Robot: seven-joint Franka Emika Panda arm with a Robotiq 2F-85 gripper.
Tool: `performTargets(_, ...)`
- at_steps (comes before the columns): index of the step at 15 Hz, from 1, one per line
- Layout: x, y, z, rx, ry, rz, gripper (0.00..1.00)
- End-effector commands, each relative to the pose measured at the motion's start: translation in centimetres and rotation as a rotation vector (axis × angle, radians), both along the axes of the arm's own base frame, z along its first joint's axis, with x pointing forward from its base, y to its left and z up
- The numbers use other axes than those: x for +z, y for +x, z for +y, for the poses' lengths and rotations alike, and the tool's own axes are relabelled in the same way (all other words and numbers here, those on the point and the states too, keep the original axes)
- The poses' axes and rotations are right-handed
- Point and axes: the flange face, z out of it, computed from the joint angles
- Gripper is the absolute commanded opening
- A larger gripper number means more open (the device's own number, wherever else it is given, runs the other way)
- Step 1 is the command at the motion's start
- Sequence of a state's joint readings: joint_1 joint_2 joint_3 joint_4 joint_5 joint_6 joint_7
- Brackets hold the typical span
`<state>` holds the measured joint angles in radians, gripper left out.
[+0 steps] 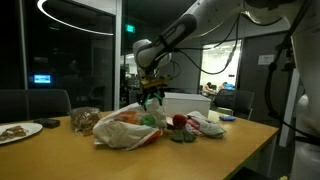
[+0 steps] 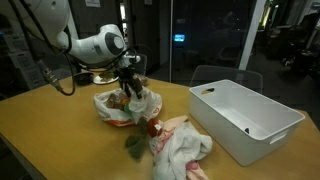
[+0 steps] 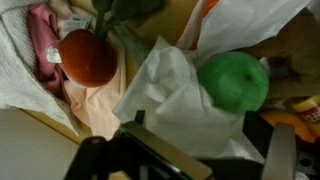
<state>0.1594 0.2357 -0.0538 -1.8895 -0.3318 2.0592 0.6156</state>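
Observation:
A fold of the white plastic bag (image 3: pixel 188 122) is under my gripper's open fingers, so next I move over the green round fruit (image 3: pixel 233 81) before I go down and close them.
My gripper (image 1: pixel 150 95) hangs over a white plastic bag (image 1: pixel 128 132) on the wooden table, fingers pointing down; it shows in both exterior views (image 2: pixel 128 88). In the wrist view the gripper (image 3: pixel 195 138) is open, its two dark fingers standing apart over a fold of the bag (image 3: pixel 170 100). A green round fruit (image 3: pixel 238 80) lies in the bag just ahead of the fingers. A red round fruit (image 3: pixel 88 57) lies further off beside a white and pink cloth (image 3: pixel 22 60). Nothing is held.
A white plastic bin (image 2: pixel 245 122) stands on the table beyond the bag (image 2: pixel 118 108). A crumpled cloth (image 2: pixel 182 147) with the red fruit (image 2: pixel 153 127) lies between them. A plate (image 1: pixel 15 130) and a brownish crumpled wrapper (image 1: pixel 83 120) sit further along the table. Chairs stand behind.

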Motion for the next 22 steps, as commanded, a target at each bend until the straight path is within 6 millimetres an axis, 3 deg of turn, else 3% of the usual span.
performTargets(1,2.1,-2.1,2.7,0.148,0.122,0.022,1.0)
performTargets(4,2.7,-2.8,5.1,0.259,0.245,0.06,1.0)
performTargets(7,1.4,-2.4,5.7,0.335,0.365,0.144,1.0)
performTargets(9,0.0,-2.0,4.9,0.326,0.402,0.193,1.0)
performTargets(15,-4.0,0.1,-0.3,0.196,0.414,0.233,1.0)
performTargets(22,-5.2,1.7,-2.4,0.162,0.386,0.198,1.0)
